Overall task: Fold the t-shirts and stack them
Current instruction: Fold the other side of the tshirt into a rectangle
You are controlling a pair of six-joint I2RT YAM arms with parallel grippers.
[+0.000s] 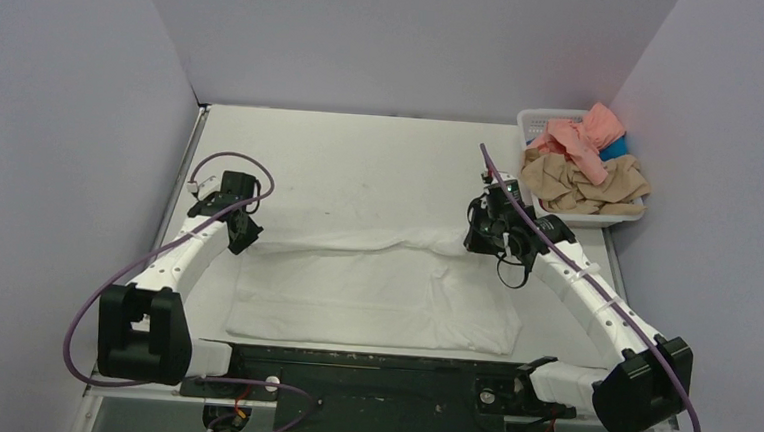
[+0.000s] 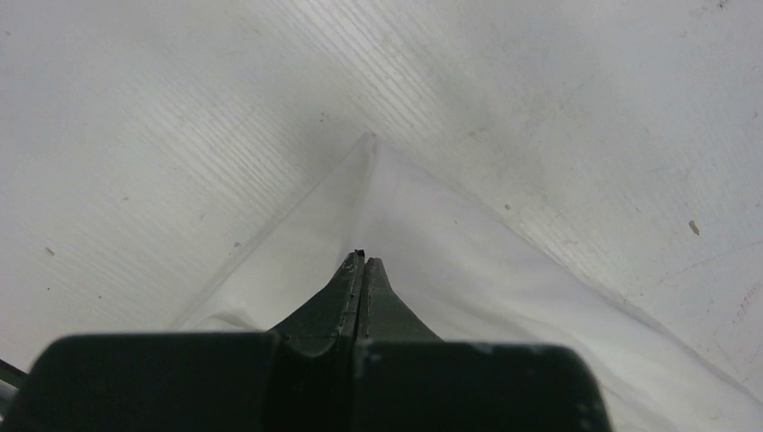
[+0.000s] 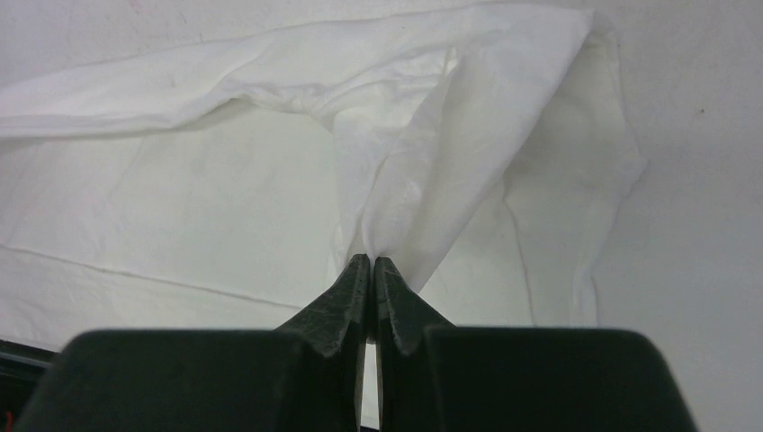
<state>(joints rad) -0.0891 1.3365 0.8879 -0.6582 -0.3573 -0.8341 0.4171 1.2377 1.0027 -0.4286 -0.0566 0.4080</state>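
My right gripper should continue to pull the white t-shirt's lifted edge point(image 1: 351, 247) over the lower layer point(image 1: 374, 288) until the edge lies flat, because it is still wavy and slack between my two grippers.
A white t-shirt point(image 1: 373, 296) lies spread flat across the near middle of the table, print not visible. My left gripper point(image 1: 247, 233) is at its far left corner; in the left wrist view the gripper point(image 2: 363, 261) is shut, with a cloth ridge point(image 2: 396, 207) running up to its tips. My right gripper point(image 1: 484, 237) is at the shirt's far right edge; in the right wrist view the gripper point(image 3: 372, 261) is shut on a bunched fold of the white shirt point(image 3: 423, 189), lifted a little. Salmon-pink point(image 1: 583, 138), tan point(image 1: 580, 185) and blue point(image 1: 616, 147) t-shirts are piled in the basket.
The white lattice basket point(image 1: 544, 116) stands at the far right against the wall. Grey walls close in the table on the left, back and right. A black base bar point(image 1: 378, 371) runs along the near edge between the arm bases.
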